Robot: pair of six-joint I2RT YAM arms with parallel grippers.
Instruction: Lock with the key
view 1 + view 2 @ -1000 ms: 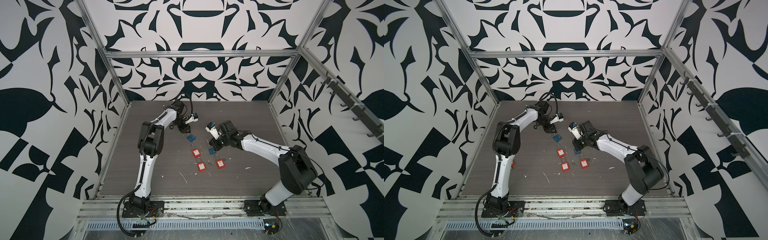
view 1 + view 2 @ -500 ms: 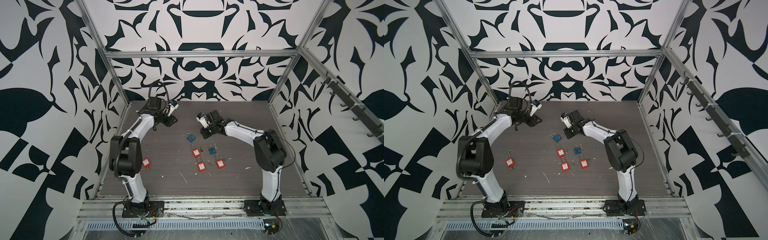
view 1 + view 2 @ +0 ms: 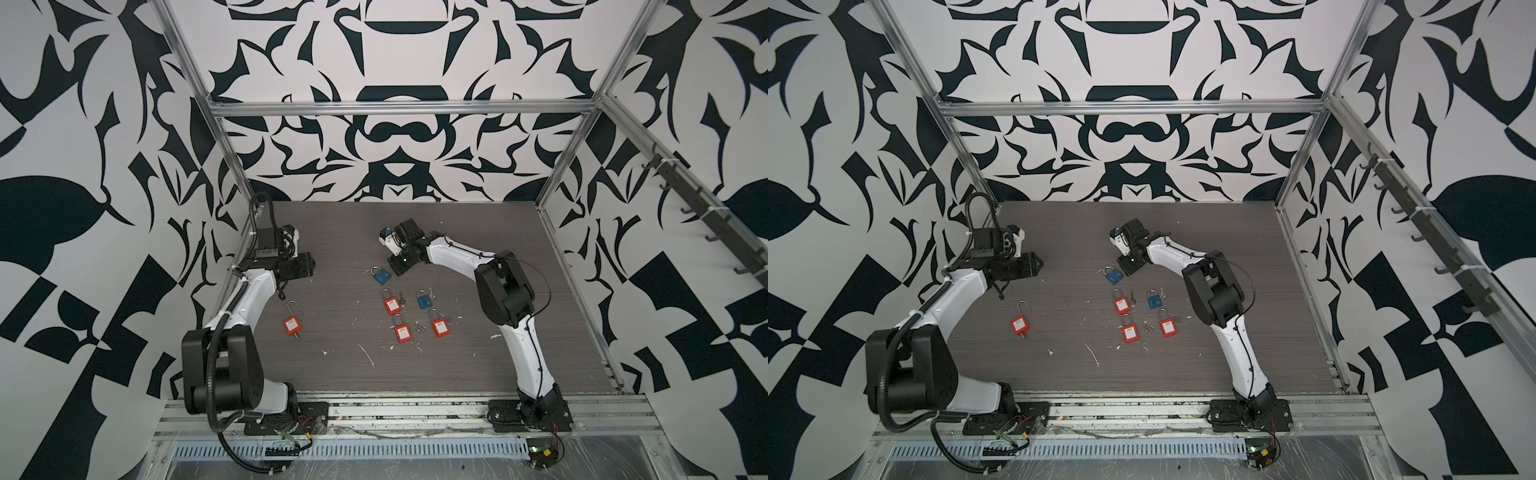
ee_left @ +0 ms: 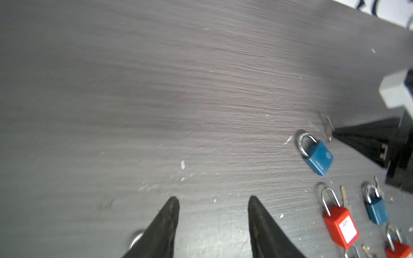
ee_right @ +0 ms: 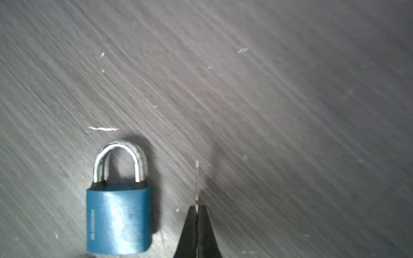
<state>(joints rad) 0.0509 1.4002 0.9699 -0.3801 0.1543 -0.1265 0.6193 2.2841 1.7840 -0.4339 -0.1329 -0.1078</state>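
Note:
My right gripper is far from the open red padlock (image 3: 293, 325), so my left gripper should move the padlock toward the middle (image 3: 330, 304) for my right gripper to take.
A blue padlock (image 5: 118, 219) lies flat on the dark table, its shackle down in the body; both top views show it (image 3: 381, 275) (image 3: 1113, 274) near the middle. My right gripper (image 5: 197, 206) is shut on a thin metal key (image 5: 197, 178), which sticks out past the fingertips, seen edge-on beside the padlock's shackle. In a top view the right gripper (image 3: 395, 270) hangs just right of that padlock. My left gripper (image 4: 213, 201) is open with nothing between its fingers, and stands at the table's left side (image 3: 307, 266), well away from the padlock.
A red padlock (image 3: 292, 322) with a long raised shackle lies alone at the left. A cluster of red padlocks (image 3: 392, 304) (image 3: 402, 332) (image 3: 439, 327), another blue one (image 3: 424, 301) and loose keys (image 3: 401, 297) lies nearer the front.
The left arm has swung from the middle back to the left side and its jaws have spread wider. The right gripper has drawn a little farther back, still shut on the key.

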